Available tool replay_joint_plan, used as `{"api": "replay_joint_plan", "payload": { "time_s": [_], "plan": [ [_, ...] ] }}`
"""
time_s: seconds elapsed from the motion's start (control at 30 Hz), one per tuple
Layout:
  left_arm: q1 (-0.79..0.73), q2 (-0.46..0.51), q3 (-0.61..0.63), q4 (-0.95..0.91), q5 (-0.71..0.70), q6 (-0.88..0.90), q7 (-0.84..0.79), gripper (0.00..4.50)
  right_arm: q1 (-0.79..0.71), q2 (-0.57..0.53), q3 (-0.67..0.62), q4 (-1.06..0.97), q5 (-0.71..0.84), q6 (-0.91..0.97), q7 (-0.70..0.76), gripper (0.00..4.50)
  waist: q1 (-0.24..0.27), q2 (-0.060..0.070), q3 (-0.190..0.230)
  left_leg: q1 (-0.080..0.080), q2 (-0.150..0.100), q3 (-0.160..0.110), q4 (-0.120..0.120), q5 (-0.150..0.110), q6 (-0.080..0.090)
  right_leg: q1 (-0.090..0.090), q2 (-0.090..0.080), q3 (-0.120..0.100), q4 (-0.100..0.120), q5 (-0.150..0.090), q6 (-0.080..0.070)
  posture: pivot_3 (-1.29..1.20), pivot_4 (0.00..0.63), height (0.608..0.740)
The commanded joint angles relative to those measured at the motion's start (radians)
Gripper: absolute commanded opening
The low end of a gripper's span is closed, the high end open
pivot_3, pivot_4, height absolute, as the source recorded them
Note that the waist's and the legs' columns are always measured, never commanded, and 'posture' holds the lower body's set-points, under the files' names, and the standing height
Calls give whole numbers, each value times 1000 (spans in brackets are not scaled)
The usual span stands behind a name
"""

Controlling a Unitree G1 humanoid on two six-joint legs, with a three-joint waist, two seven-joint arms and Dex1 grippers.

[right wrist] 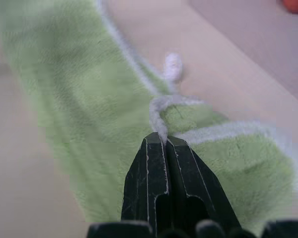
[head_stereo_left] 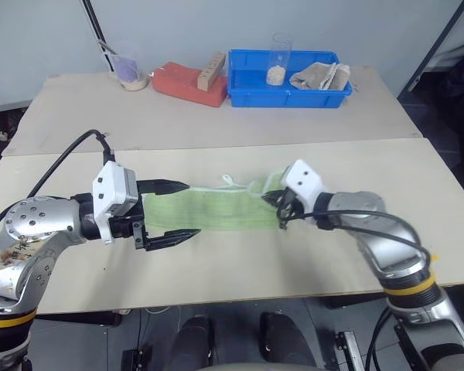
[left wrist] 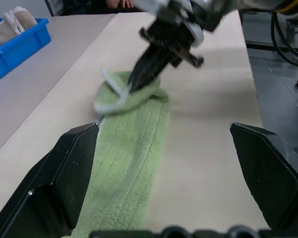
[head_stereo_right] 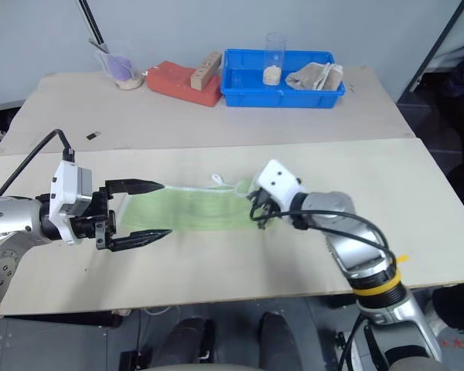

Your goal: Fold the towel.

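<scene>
The robot's right gripper holds the towel's end by its trimmed corner (right wrist: 160,120) and it folds over bunched, so the robot should lay it back flat and grip the towel's edge nearer the middle.
The towel (head_stereo_left: 209,207), light green with a white trim, lies as a long narrow strip across the near table. My right gripper (head_stereo_left: 281,205) is at its right end, shut on the white-trimmed edge (right wrist: 159,116), and that end is bunched and slightly raised (left wrist: 131,96). My left gripper (head_stereo_left: 192,209) is open wide just above the strip's left end, one finger (left wrist: 74,168) on each side of it, holding nothing. The towel's white loop (head_stereo_left: 230,180) lies on the far side of the strip.
At the back of the far table stands a blue bin (head_stereo_left: 247,91) holding a beige cloth (head_stereo_left: 319,75) and a clear glass (head_stereo_left: 280,58). Left of it lie a red block (head_stereo_left: 187,83) with a wooden piece (head_stereo_left: 211,71), and a cup (head_stereo_left: 127,69). A seam divides the two tabletops.
</scene>
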Motion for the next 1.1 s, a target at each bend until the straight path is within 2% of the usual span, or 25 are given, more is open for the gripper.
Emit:
{"api": "replay_joint_plan", "payload": {
  "time_s": [0.03, 0.13, 0.23, 0.33, 0.47, 0.5, 0.67, 0.83, 0.97, 1.1],
  "plan": [
    [-26, 7, -6, 7, -7, -5, -18, 4500, 10, -73, -162, -30, 57, 75, 9, 21, 0, 0, 0, 0, 0, 0, 0, 0, 0, 0, 0, 0, 0, 0, 0, 0, 150, 740],
    [-47, 4, -24, 24, -2, -10, -33, 4500, 74, -153, -257, 1, 84, 115, 25, 21, 8, 0, 0, 0, 0, 0, 0, 0, 0, 0, 0, 0, 0, 0, 0, 0, 150, 740],
    [-61, 3, -33, 39, 4, -16, -45, 4500, 129, -192, -295, 26, 99, 127, 30, 21, 7, 0, 0, 0, 0, 1, 0, 0, 0, 1, 0, 0, -1, 0, 0, 0, 150, 740],
    [-72, 4, -41, 52, 9, -21, -56, 4500, 212, -237, -302, 63, 89, 108, 50, 21, 2, 0, 0, 1, 0, 1, 0, 0, 0, 1, 1, 1, 0, 0, 0, 0, 150, 740],
    [-73, 7, -43, 61, 18, -27, -65, 4500, 246, -236, -309, 86, 92, 75, 37, 21, -4, 0, 0, 1, 0, 2, 0, 0, 0, 1, 1, 1, 0, 0, 0, 0, 150, 740],
    [-73, 6, -44, 62, 20, -28, -65, 4500, 248, -236, -311, 90, 94, 66, 38, 696, -7, 0, 0, 1, 0, 2, 0, 0, 0, 1, 1, 2, 0, 0, 0, 0, 150, 740],
    [-71, 2, -42, 64, 29, -34, -62, 4500, 246, -254, -315, 110, 96, 40, 51, 2346, -4, 0, 0, 1, 0, 1, 0, 0, 0, 1, 1, 1, 0, 0, 0, 0, 150, 740],
    [-67, 1, -40, 67, 39, -44, -61, 4500, 244, -338, -318, 118, 115, -11, 144, 4015, 2, 0, 0, 0, 0, 2, 0, 0, 0, 1, 0, 2, -1, 0, 0, 0, 150, 740],
    [-67, -2, -37, 67, 40, -47, -61, 4500, 189, -326, -315, 130, 153, -34, 174, 4015, -3, 0, 0, 1, 0, 2, 0, 0, 0, 1, 1, 1, -1, 0, 0, 0, 150, 740],
    [-72, -7, -42, 64, 41, -47, -57, 4500, 84, -245, -271, 225, 144, -15, 123, 4015, -8, 0, 0, 2, 1, 2, 0, 0, 0, 1, 2, 2, 0, 0, 0, 0, 150, 740]
  ]
}}
